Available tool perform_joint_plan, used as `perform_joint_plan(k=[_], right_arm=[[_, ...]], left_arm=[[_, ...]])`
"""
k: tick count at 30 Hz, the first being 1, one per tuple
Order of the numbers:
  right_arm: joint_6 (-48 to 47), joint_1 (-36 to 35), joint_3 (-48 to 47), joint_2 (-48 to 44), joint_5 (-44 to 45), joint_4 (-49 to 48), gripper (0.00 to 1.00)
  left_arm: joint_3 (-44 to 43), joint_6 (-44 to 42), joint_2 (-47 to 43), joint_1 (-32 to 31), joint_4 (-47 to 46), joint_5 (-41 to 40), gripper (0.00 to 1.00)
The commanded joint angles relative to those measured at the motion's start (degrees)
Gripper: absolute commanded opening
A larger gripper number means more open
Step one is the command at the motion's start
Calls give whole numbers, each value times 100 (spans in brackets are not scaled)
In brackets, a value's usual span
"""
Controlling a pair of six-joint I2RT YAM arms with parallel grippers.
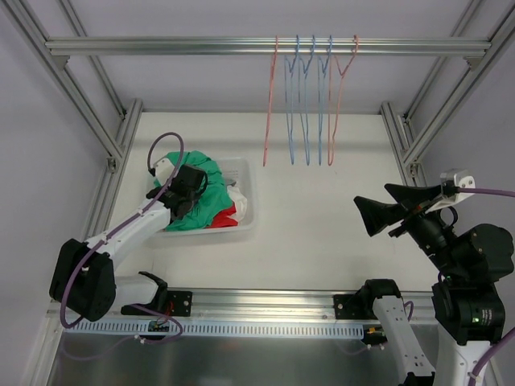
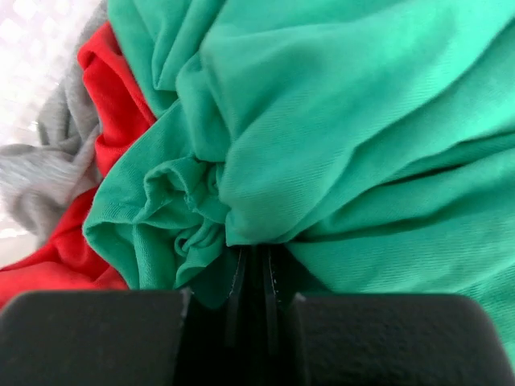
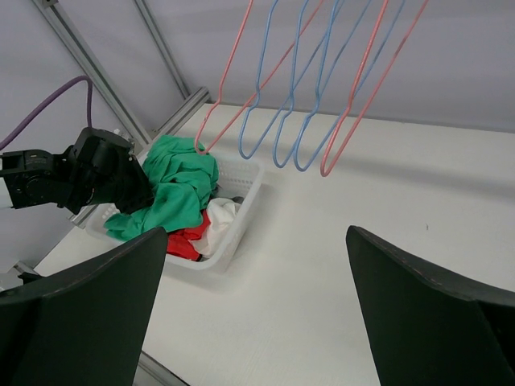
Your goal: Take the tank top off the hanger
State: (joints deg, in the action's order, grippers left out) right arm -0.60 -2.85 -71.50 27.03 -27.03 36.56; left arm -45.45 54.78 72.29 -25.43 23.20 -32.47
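Observation:
I should keep moving my left gripper toward the basket's middle point(image 1: 207, 195) and let go there, since the green tank top's fold point(image 1: 187, 212) is down inside the white basket.
A green tank top point(image 1: 211, 193) lies bunched in a white basket point(image 1: 247, 175) at the left of the table, off any hanger. My left gripper point(image 1: 187, 189) is down in the basket, its fingers closed together on a fold of the green cloth point(image 2: 346, 121); the fingertips point(image 2: 238, 269) are buried under it. Several bare pink and blue hangers point(image 1: 306, 104) hang from the top rail. My right gripper point(image 1: 370, 195) is open and empty above the table's right side, far from the basket. In the right wrist view the tank top point(image 3: 181, 189) and hangers point(image 3: 306, 80) also show.
A red garment point(image 2: 56, 257), a grey one point(image 2: 40, 169) and a white one point(image 1: 240, 197) lie in the basket under and beside the green cloth. Aluminium frame posts stand at the table's left and right edges. The rail point(image 1: 161, 46) crosses overhead at the back.

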Motion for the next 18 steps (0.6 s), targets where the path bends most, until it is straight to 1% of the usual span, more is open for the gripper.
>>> perform_joint_plan(k=[1,3,6,7,9,10,11,12,13,18], right_arm=[[209,-5,49,48,-171,-395,99],[271,-5,101,40,-189,-474,100],[306,-5,137,40,-250,-509,100],[306,-14,137,48,-268,-509,100],[306,-5,137,40,-294,-509,99],[306,-14,154,40,-312,-509,99],[306,-5,146,31,-329,-509,99],[315,-5,146,39,-347,-509,100],[315,-5,154,31,-356,-509,100],[341,-5,216,39,-365,-544,100]], left_arm=[[169,543,258,21,299,29,0],[-16,455,670,21,282,126,0],[-323,43,1171,21,281,241,0],[-420,-298,1286,29,290,267,0],[-684,-712,1628,64,273,460,0],[-797,-1298,1761,99,212,600,0],[-1068,-1582,1901,126,220,749,0],[-1158,-1994,2094,135,220,986,0],[-1263,-2102,2131,161,237,1058,0],[-1238,-2173,2069,205,185,1330,0]])
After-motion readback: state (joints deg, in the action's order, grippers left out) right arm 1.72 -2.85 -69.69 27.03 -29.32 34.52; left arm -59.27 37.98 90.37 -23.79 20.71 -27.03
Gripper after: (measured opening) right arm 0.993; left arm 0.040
